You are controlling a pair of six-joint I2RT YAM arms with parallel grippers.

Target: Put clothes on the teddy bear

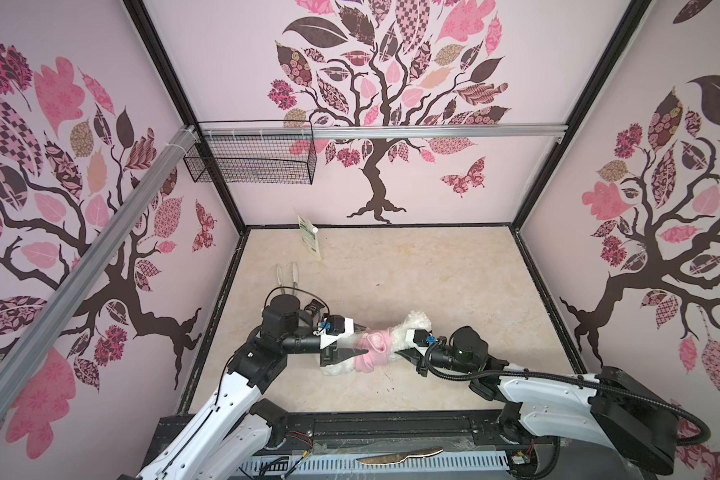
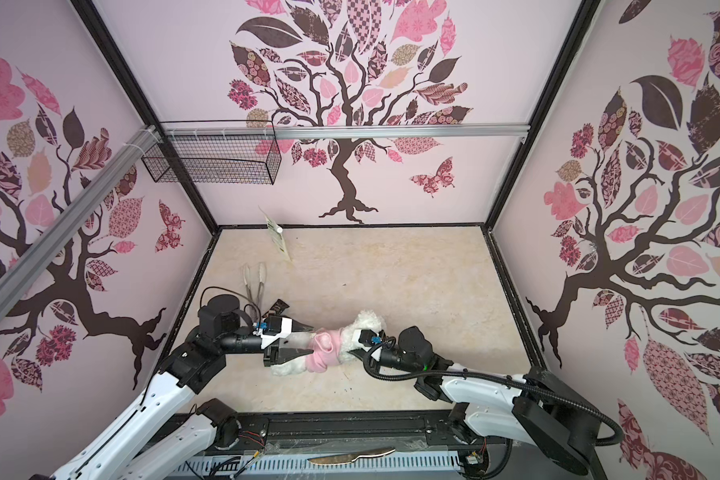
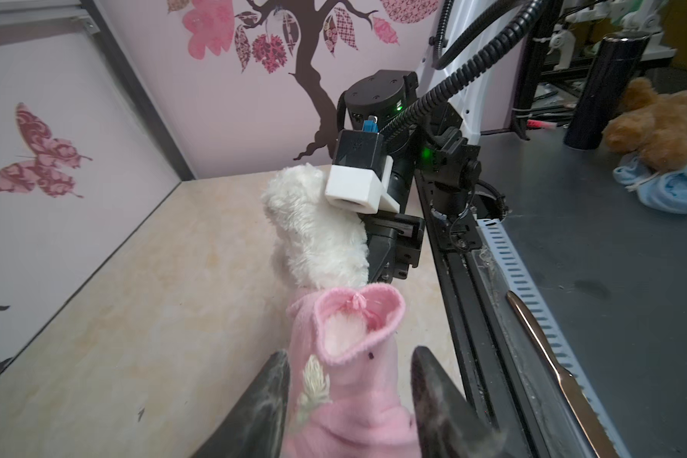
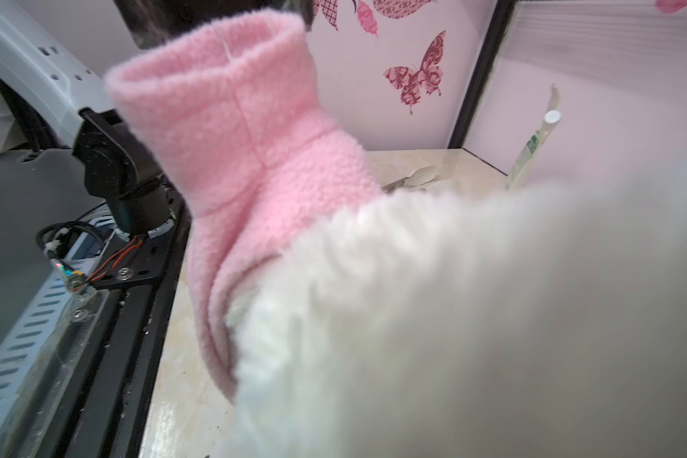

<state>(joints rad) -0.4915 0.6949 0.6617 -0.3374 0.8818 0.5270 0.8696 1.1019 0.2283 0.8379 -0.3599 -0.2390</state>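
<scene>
I should reach in with my left gripper, pinch the paw [image 3: 343, 335] and pull it out, because the bear's white paw is deep inside the pink hoodie's sleeve opening [image 3: 381, 314].
The teddy bear [image 1: 417, 322] [image 2: 368, 322] is held up over the beige table, head toward the right arm. A pink hoodie [image 1: 375, 345] [image 3: 354, 396] covers its middle, and white fur shows through one sleeve opening [image 3: 344, 329]. My left gripper [image 1: 360, 340] [image 3: 350, 357] is open, one finger on each side of the hoodie's bunched cloth. My right gripper [image 1: 402, 347] is holding the bear's head. In the right wrist view the bear's white fur [image 4: 453, 317] fills the picture and hides the jaws, with the hoodie [image 4: 235, 119] beyond it.
Metal tongs [image 1: 288, 276] lie behind the left arm. A flat tube [image 1: 310, 241] leans at the back wall. A wire basket [image 1: 250, 158] hangs at the upper left. A knife [image 1: 400, 456] rests on the front rail. A brown plush [image 3: 663, 127] sits outside the cell.
</scene>
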